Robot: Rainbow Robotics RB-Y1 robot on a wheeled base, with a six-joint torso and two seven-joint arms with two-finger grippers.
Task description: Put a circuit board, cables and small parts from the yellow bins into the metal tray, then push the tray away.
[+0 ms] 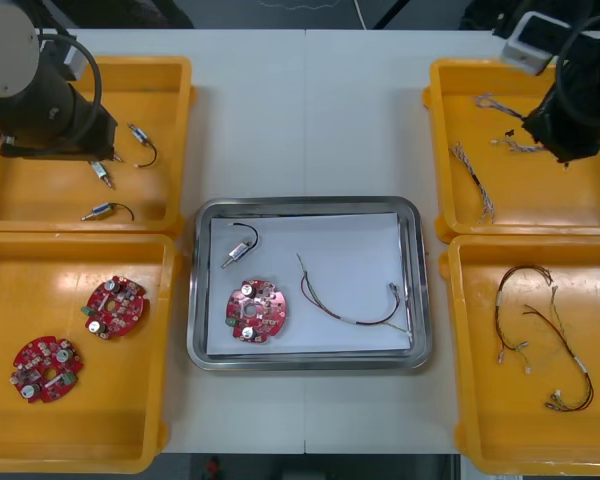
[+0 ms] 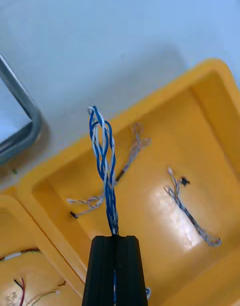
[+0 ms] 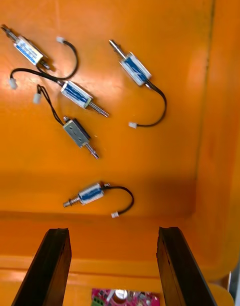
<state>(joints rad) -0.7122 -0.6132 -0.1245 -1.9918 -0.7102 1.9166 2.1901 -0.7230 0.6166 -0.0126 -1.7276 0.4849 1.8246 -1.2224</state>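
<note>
The black leads just cross (image 3: pixel 42 72) and their white plugs are apart from each other, so the small metal part (image 3: pixel 28 49) should come away alone when the robot lifts it.
My right gripper (image 2: pixel 114 234) is shut on a twisted blue and white cable (image 2: pixel 102 151), which sticks out beyond the fingertips above the far right yellow bin (image 2: pixel 165 99). More such cables (image 2: pixel 192 213) lie on that bin's floor. My left gripper (image 3: pixel 114 233) is open over the far left yellow bin (image 1: pixel 177 100), a little short of several small metal parts (image 3: pixel 92 193). The metal tray (image 1: pixel 305 205), white inside, holds a red circuit board (image 1: pixel 255 310), a small metal part (image 1: pixel 238 250) and a red and yellow cable (image 1: pixel 350 305).
The near left bin (image 1: pixel 165 400) holds two circuit boards (image 1: pixel 115 307). The near right bin (image 1: pixel 470 400) holds dark and red and yellow cables (image 1: pixel 540 330). Bare table runs beyond the tray's far rim, between the bins.
</note>
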